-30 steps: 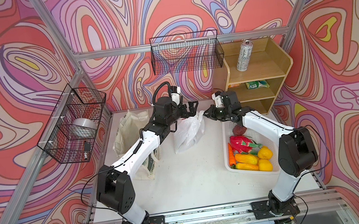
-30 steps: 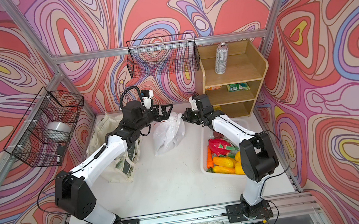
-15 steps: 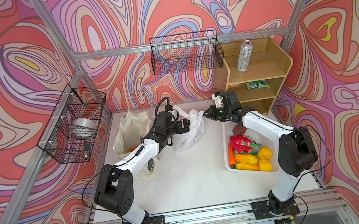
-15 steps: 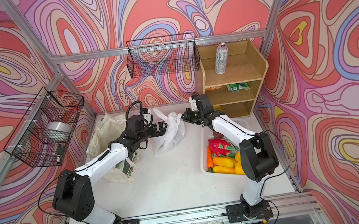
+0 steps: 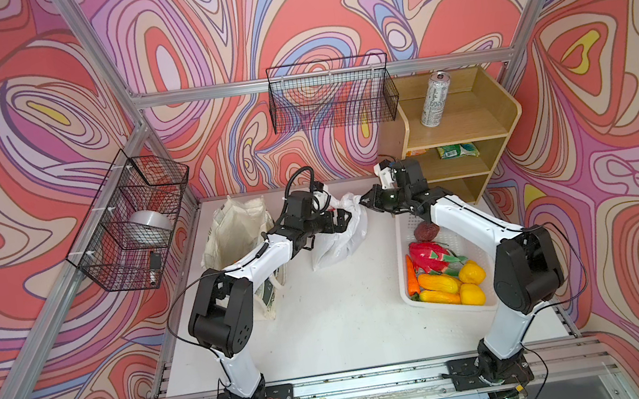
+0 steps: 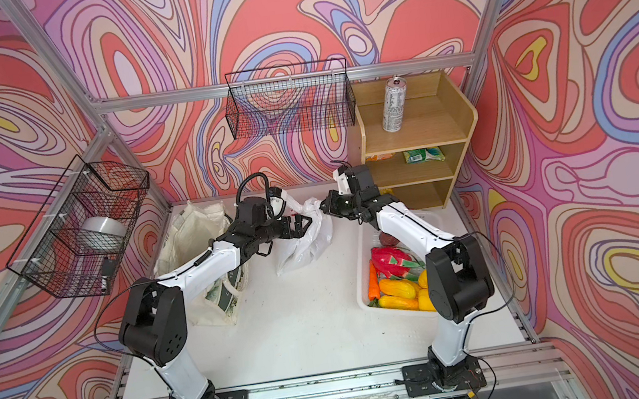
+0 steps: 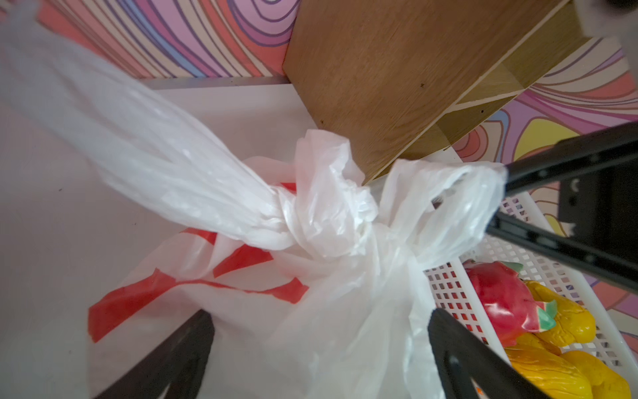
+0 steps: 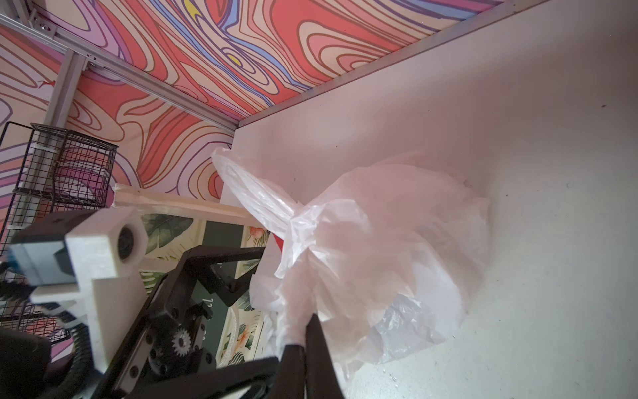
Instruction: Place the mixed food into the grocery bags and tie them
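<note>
Next, my left gripper closes below the bag's knot and lifts the bag over the canvas tote, once my right gripper has let go of the bag's handle loop.
The white plastic grocery bag with red print stands mid-table in both top views, its handles knotted. My right gripper is shut on one handle loop and holds it taut toward the shelf. The other handle sticks up free. My left gripper is open, its fingers wide on either side of the bag's top just below the knot. The cream canvas tote stands to the left. Mixed food lies in the white basket: dragon fruit, a carrot, yellow vegetables.
A wooden shelf at the back right holds a silver can and a green snack packet. Wire baskets hang on the back wall and on the left wall. The left arm crosses over the tote.
My left gripper has dropped from above the bag down to the bag's top, staying open. The right gripper has kept its hold in the same place.
</note>
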